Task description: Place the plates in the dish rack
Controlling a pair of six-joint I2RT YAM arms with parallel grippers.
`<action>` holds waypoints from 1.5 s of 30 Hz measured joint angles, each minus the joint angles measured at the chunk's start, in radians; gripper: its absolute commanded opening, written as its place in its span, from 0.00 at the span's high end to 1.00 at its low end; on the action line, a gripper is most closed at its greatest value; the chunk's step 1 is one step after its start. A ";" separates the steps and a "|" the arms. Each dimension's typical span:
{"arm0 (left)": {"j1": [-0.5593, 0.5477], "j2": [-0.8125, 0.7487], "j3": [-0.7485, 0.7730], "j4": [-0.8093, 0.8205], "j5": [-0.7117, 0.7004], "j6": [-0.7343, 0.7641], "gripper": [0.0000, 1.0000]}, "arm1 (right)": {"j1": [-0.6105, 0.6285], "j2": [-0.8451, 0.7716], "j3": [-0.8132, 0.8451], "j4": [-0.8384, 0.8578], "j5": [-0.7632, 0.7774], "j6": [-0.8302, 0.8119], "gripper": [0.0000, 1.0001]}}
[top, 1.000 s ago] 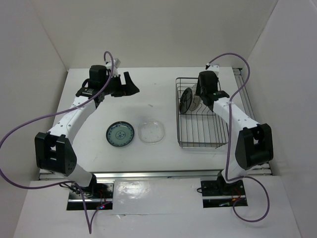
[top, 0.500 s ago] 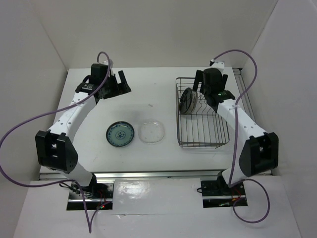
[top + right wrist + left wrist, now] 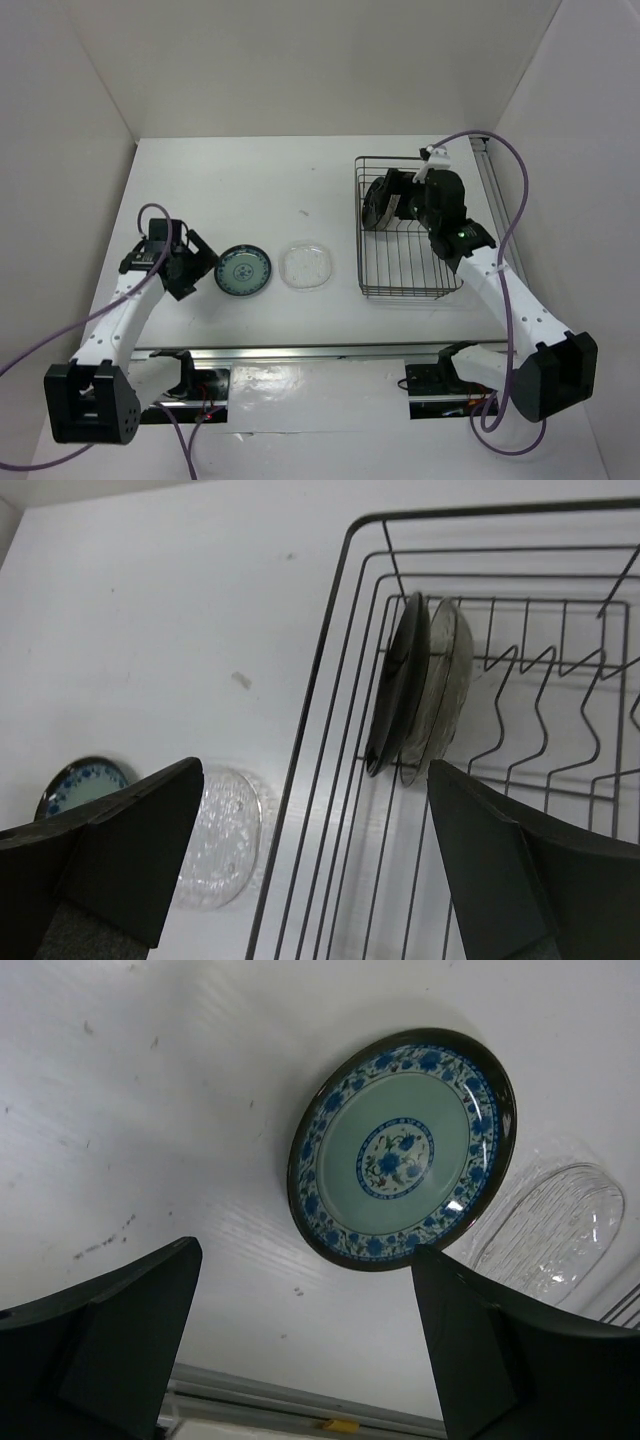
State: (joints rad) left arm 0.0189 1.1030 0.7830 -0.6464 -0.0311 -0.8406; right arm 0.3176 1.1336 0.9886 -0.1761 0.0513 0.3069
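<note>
My left gripper should keep moving down, as the teal plate's free rim (image 3: 217, 278) faces its open fingers. It should reach that rim and close once the fingers are on both sides of it.
The teal-blue patterned plate (image 3: 243, 270) lies flat on the table, also in the left wrist view (image 3: 405, 1150). The clear glass plate (image 3: 307, 265) lies just right of it (image 3: 555, 1230) (image 3: 220, 835). The dish rack (image 3: 410, 293) stands at the right (image 3: 315, 670). The black plate (image 3: 400, 680) and the beige plate (image 3: 442, 685) stand upright side by side in its far-left slots. My left gripper (image 3: 203, 265) (image 3: 308, 1255) is open and empty, just left of the teal plate. My right gripper (image 3: 395, 200) (image 3: 315, 770) is open and empty above the rack's left side.
White walls enclose the table on three sides. The rack's wire dividers (image 3: 545, 695) to the right of the two plates hold nothing. A metal rail (image 3: 300, 1405) runs along the table's near edge.
My left arm has swung from the far back of the table down to beside the teal plate. My right gripper has drawn back from the plates in the rack.
</note>
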 measured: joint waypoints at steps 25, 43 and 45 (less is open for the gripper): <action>-0.010 0.165 -0.160 0.324 -0.030 -0.088 0.08 | 0.075 -0.015 -0.034 0.052 -0.128 0.045 0.00; -0.067 0.236 -0.175 0.422 -0.055 -0.122 0.40 | 0.076 -0.014 -0.034 0.056 -0.127 0.044 0.00; -0.069 0.234 -0.175 0.418 -0.061 -0.133 0.54 | 0.076 -0.014 -0.034 0.057 -0.127 0.045 0.00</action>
State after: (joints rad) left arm -0.0502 1.3373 0.6075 -0.2287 -0.0921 -0.9733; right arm 0.3931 1.1194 0.9550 -0.1192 -0.0753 0.3515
